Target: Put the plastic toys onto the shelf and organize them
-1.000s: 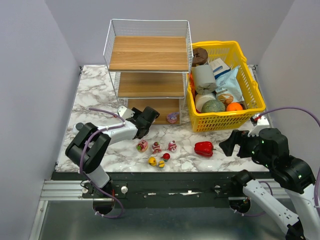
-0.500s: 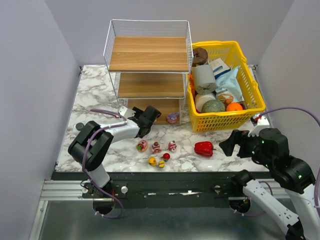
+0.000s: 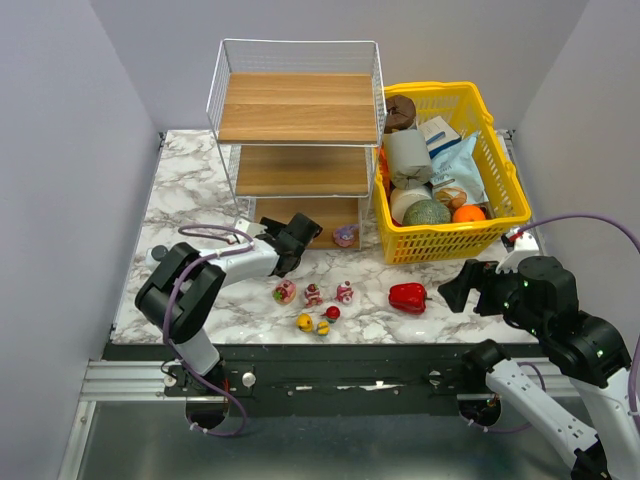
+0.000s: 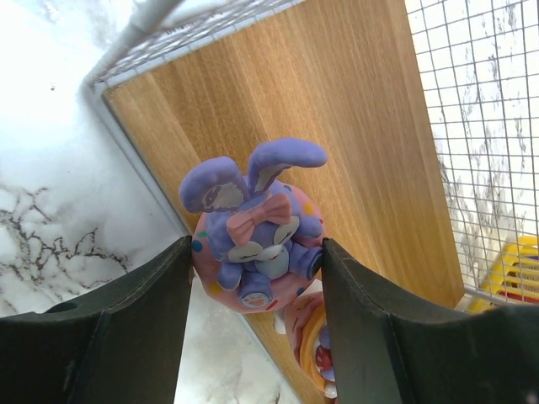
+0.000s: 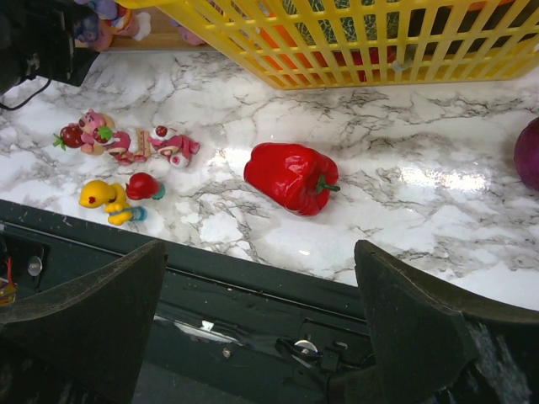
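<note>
My left gripper is to open, then close its fingers and push the bunny farther in, because the bunny's pink ring hangs over the front edge of the bottom board.
My left gripper is shut on a purple bunny in a pink ring and holds it at the front edge of the shelf's bottom board. A second pink toy lies on that board just to the right of the bunny, but my left gripper hides it in the top view. Several toys lie on the marble near the front: pink bears, a yellow duck and a red duck. My right gripper is open and empty above the table's front right.
A red bell pepper lies right of the toys. A yellow basket full of groceries stands right of the shelf. A dark purple ball sits at the right edge of the right wrist view. The table's dark front rail is below my right gripper.
My left gripper has stayed almost still at the shelf's bottom board with the bunny in it. The right arm has not moved.
</note>
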{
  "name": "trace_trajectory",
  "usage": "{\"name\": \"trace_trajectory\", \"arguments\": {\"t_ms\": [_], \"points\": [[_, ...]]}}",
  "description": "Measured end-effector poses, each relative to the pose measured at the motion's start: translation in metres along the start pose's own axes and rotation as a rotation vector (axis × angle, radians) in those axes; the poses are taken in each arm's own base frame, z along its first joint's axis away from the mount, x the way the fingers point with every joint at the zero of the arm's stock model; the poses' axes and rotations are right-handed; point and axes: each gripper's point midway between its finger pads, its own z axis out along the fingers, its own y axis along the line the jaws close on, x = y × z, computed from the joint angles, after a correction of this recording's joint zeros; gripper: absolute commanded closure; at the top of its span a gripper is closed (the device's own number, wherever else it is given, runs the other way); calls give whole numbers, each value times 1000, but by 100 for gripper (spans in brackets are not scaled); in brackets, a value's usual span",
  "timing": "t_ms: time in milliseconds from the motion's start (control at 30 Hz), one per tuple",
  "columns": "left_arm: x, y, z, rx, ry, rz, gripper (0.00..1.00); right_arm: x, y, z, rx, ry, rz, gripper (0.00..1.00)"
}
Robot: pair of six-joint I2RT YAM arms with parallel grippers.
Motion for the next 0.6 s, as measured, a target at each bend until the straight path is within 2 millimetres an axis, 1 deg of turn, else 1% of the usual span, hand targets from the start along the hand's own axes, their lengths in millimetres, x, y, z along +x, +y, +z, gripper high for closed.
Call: {"name": "trace_trajectory", "arguments": {"t_ms": [67,133,167,200,267,400,567,600], "points": [[-1,2,-1,-10,-2,-10,59,0,0,0,0,0,0,0],[-3,5,-1,-23,-6,-14,56,0,0,0,0,0,0,0],[-4,6,-2,-28,-7,-15,53,0,0,0,0,1,0,0],[-5,8,-2,-36,-9,-13,48,0,0,0,0,1,0,0],[-7,9,-2,-47,-14,-8,45,1,0,0,0,2,0,0],[-11,12,-1,-63,-20,8,35,2,0,1,-1,6,0,0],[-13,14,-1,-77,-24,29,27,3,1,1,-7,10,1,0],[-14,14,-1,-80,-25,34,24,3,1,1,-8,11,1,0]]}}
